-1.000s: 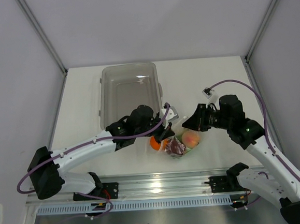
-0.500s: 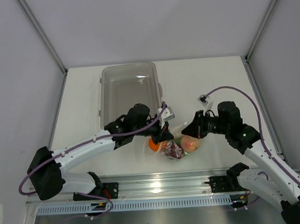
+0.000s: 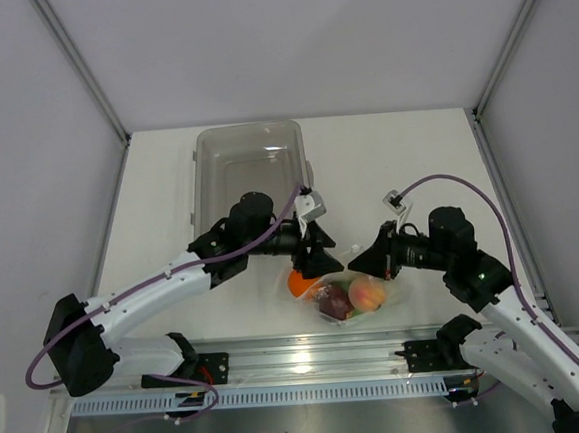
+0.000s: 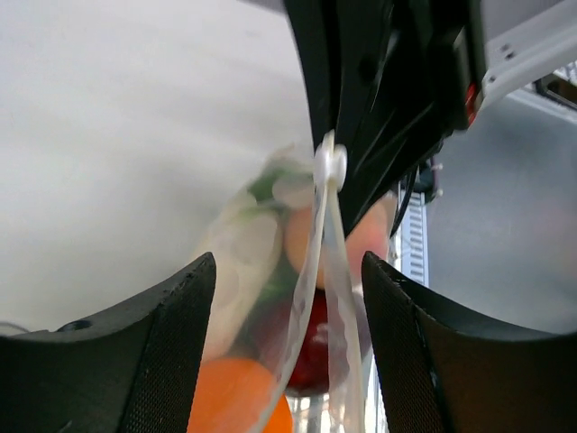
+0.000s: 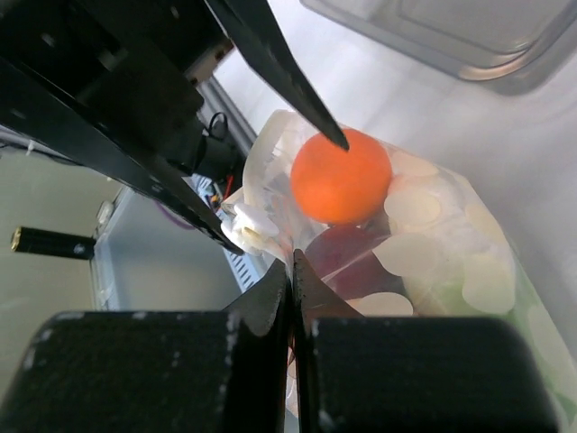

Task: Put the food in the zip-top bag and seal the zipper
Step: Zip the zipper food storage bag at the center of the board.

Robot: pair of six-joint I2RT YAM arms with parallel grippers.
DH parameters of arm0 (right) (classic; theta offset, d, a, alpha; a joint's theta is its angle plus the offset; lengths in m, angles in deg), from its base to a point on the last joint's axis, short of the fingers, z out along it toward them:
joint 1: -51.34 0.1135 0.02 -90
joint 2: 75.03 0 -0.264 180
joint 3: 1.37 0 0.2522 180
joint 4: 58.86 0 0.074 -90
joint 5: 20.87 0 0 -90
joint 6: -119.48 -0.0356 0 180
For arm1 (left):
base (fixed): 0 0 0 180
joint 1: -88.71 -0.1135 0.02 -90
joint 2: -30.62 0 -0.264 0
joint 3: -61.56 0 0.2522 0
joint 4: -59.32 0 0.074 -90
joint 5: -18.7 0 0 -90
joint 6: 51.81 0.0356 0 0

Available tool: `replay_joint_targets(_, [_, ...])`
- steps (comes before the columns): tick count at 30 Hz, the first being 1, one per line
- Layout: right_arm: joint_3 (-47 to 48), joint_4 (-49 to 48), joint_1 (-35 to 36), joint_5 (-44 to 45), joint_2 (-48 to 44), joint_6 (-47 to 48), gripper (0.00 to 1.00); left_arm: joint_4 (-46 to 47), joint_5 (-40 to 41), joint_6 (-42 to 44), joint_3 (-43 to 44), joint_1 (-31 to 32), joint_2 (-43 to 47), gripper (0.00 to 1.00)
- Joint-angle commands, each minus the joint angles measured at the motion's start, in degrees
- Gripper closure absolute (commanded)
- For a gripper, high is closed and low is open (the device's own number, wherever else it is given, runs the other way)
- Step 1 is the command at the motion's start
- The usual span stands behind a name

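Note:
I should move my left gripper's open fingers up, as they surround the zipper strip [image 4: 337,262] short of the white slider [image 4: 331,166], and pinch the slider before pulling it along.
The zip-top bag [image 3: 354,298] lies near the table's front edge, holding the food: an orange [image 3: 299,285], a dark red bulb [image 3: 332,301], a peach-coloured fruit [image 3: 368,293] and something green [image 5: 451,293]. My right gripper [image 3: 359,262] is shut on the bag's top edge [image 5: 292,262], beside a white slider [image 5: 247,225] on the zipper [image 4: 323,236]. My left gripper [image 3: 319,261] is open. Its fingers [image 4: 144,361] stand on either side of the zipper strip, apart from it. The orange [image 5: 341,176] and bulb [image 5: 353,262] show through the plastic.
A rigid grey translucent tray [image 3: 250,175] stands behind the left arm at the back of the table. The metal rail [image 3: 311,360] runs along the near edge, just in front of the bag. A white wall rises on each side.
My left gripper has opened and let go of the bag's edge, drawing back to the left. My right gripper has closed fully on the edge and the bag has shifted toward the front.

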Motion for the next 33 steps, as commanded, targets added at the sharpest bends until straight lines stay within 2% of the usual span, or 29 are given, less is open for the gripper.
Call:
replay_joint_targets(1, [2.03, -2.16, 1.93, -0.85, -0.27, -2.64, 1.00, 6.26, -2.24, -2.99, 3.93, -0.25, 2.01, 0.32])
replay_joint_targets(4, [2.39, -2.33, 2.71, -0.94, 0.34, -3.87, 1.00, 8.64, -3.03, -3.96, 5.17, -0.07, 1.57, 0.38])
replay_joint_targets(7, [3.09, -1.80, 3.16, -0.15, 0.61, -4.04, 1.00, 8.29, -3.47, -3.70, 6.66, 0.19, 0.17, 0.53])
replay_joint_targets(9, [3.44, -1.28, 3.51, 0.38, 0.70, -4.22, 1.00, 8.37, -3.82, -3.70, 7.37, 0.45, -0.19, 0.57])
replay_joint_targets(12, [3.62, -0.58, 4.12, 1.52, 0.96, -4.31, 1.00, 8.03, -3.12, -3.17, 7.45, 1.24, -0.10, 0.52])
replay_joint_targets(13, [3.62, -0.49, 4.13, 1.96, 0.96, -4.48, 1.00, 7.59, -2.68, -2.82, 7.54, 1.59, -0.10, 0.45])
replay_joint_targets(14, [3.62, -0.40, 4.21, 2.49, 0.96, -4.66, 1.00, 7.15, -2.16, -1.95, 7.63, 2.29, -0.10, 0.44])
replay_joint_targets(16, [3.71, -0.57, 4.30, 2.84, 0.96, -4.92, 1.00, 5.75, 0.65, -1.15, 7.54, 3.09, 0.25, 0.37])
replay_joint_targets(19, [4.14, -0.57, 4.39, 3.98, 1.49, -5.71, 1.00, 4.16, 4.26, 0.61, 7.37, 4.58, 0.69, 0.33])
replay_joint_targets(33, [4.58, -0.40, 5.44, 5.39, 2.37, -6.24, 1.00, 2.31, 10.77, 2.28, 6.75, 5.64, -0.28, 0.40])
